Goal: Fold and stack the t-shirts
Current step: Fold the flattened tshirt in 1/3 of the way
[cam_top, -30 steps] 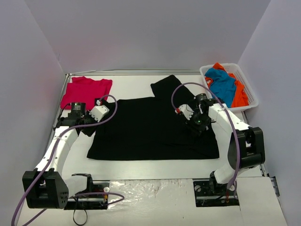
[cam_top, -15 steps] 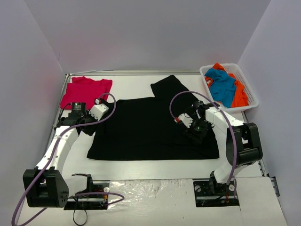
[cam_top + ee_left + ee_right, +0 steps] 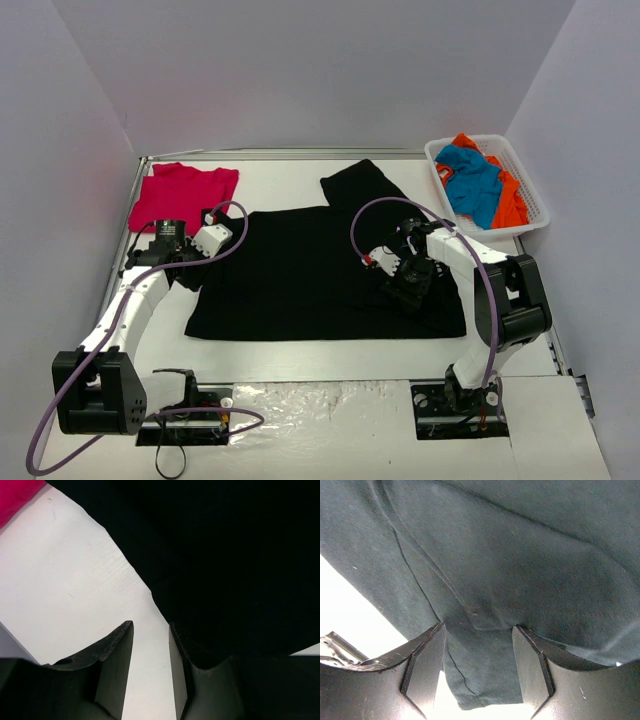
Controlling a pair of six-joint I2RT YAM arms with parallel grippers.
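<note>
A flap of the black t-shirt is folded over on itself, so my right gripper should grab the flap's corner and pull it outward, away from my base, before folding.
The large black t-shirt lies spread flat across the middle of the table. My right gripper is down on its right part. In the right wrist view that gripper stands open, its fingers straddling a flap of the black cloth near a seam and hem. My left gripper sits low at the shirt's left edge. It is open with only white table in the gap, and the black cloth lies just beside its right finger. The crimson t-shirt lies folded at the back left.
A white basket at the back right holds a blue t-shirt and an orange one. Purple cables loop above both wrists. Walls close in the table on three sides. A corner of the red shirt shows in the left wrist view.
My right gripper has moved left and toward the near edge, down onto the black shirt, and its jaws have widened. The left arm has stayed put.
</note>
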